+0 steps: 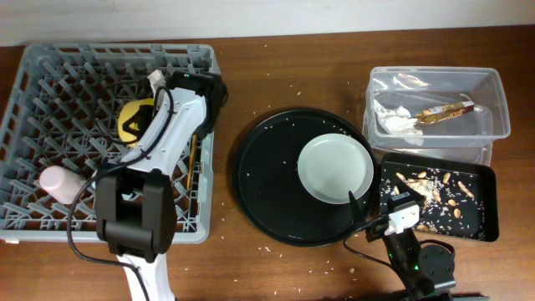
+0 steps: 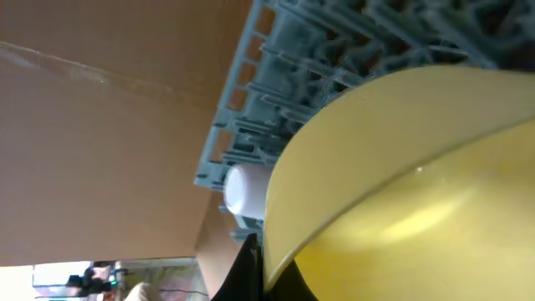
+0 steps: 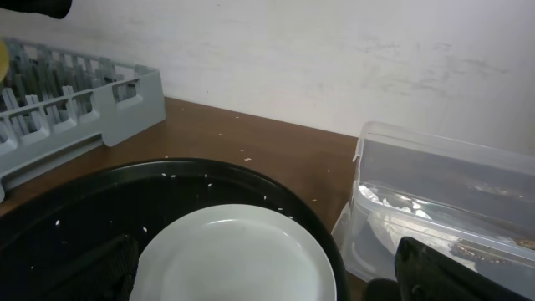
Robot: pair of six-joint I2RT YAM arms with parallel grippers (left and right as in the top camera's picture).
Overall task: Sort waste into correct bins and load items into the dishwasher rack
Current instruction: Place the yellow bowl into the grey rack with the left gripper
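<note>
The yellow bowl (image 1: 134,121) is over rack wires (image 2: 334,71) clear of the pink cup. My left gripper should go on moving it in gently and let go once the wires hold it up.
My left gripper (image 1: 144,111) reaches into the grey dishwasher rack (image 1: 50,75) and is shut on the rim of the yellow bowl (image 1: 130,119), which fills the left wrist view (image 2: 401,184) above the rack (image 2: 334,42). A pink cup (image 1: 57,184) lies in the rack's front left. Thin wooden chopsticks (image 1: 194,155) stand near the rack's right wall. The pale plate (image 1: 334,167) lies on the round black tray. My right gripper (image 1: 361,206) is open just short of the plate (image 3: 242,255). The tissue (image 1: 393,119) and gold wrapper (image 1: 447,109) lie in the clear tub (image 1: 493,92). The blue cup is out of view.
The large round black tray (image 1: 259,176) sits at the table's middle under the plate. The shallow black tray with food scraps (image 1: 481,196) is in front of the clear tub (image 3: 435,192). Crumbs are scattered over the brown table.
</note>
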